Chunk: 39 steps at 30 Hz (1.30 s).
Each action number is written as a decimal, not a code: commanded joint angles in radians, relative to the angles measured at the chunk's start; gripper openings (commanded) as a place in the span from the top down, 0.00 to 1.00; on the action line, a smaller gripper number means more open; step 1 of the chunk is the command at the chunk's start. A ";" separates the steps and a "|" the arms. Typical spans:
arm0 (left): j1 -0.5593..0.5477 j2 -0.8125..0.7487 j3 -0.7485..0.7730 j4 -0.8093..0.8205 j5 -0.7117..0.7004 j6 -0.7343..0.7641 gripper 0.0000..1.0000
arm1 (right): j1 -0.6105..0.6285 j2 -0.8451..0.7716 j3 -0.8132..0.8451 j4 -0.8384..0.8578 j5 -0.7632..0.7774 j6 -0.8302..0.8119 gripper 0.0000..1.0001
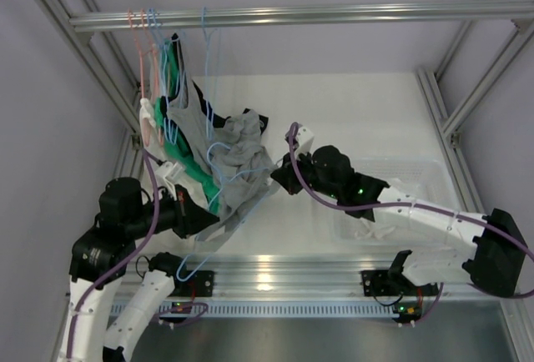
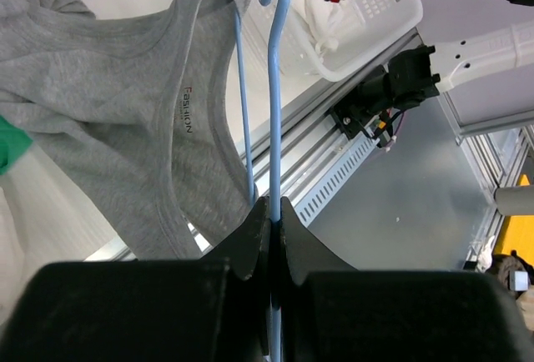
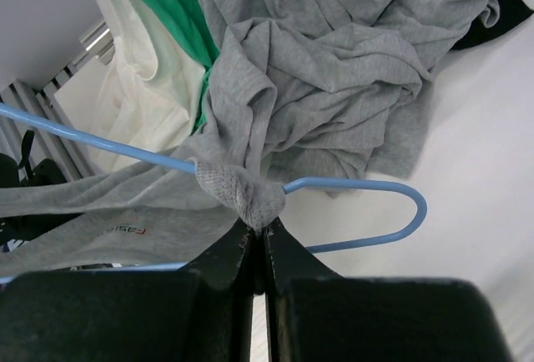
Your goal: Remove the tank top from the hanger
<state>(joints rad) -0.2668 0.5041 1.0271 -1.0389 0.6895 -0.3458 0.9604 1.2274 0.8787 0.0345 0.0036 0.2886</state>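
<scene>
My right gripper should pull the strap to the right, off the hanger's end, while my left gripper keeps hold of the hanger (image 2: 274,112), because the strap wraps the hanger's arm (image 3: 238,185) short of its rounded end.
A grey tank top (image 1: 238,166) hangs bunched on a light blue wire hanger (image 1: 200,262) over the table. My left gripper (image 1: 215,227) is shut on the hanger's wire (image 2: 274,128); the tank top's neckline (image 2: 125,103) hangs beside it. My right gripper (image 1: 279,180) is shut on a grey shoulder strap (image 3: 254,199) that wraps over the hanger's arm (image 3: 375,187) near its rounded end. The rest of the grey tank top (image 3: 334,70) lies crumpled beyond it.
Several more hangers with garments, green (image 1: 193,174) and white (image 1: 150,120), hang from the rail (image 1: 292,17) at the back left. A clear bin (image 1: 392,203) sits at the right under my right arm. Frame posts stand at both sides.
</scene>
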 commanded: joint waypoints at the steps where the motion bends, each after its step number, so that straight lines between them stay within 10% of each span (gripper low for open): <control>1: 0.003 0.019 0.031 0.060 -0.011 0.002 1.00 | 0.018 -0.072 0.042 0.012 0.044 -0.014 1.00; 14: 0.003 0.028 0.091 0.062 0.085 0.022 1.00 | -0.170 -0.120 0.164 -0.261 0.296 -0.092 1.00; 30: 0.034 0.143 0.347 0.296 0.248 -0.007 1.00 | -0.276 -0.193 0.207 -0.285 -0.133 -0.046 1.00; 39: 0.037 0.143 0.053 1.455 -0.072 -0.412 1.00 | -0.080 -0.293 -0.142 0.331 -0.544 0.279 1.00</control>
<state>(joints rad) -0.2359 0.6342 1.1561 -0.1944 0.7429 -0.5888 0.7918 0.9394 0.8234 0.0608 -0.3710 0.4236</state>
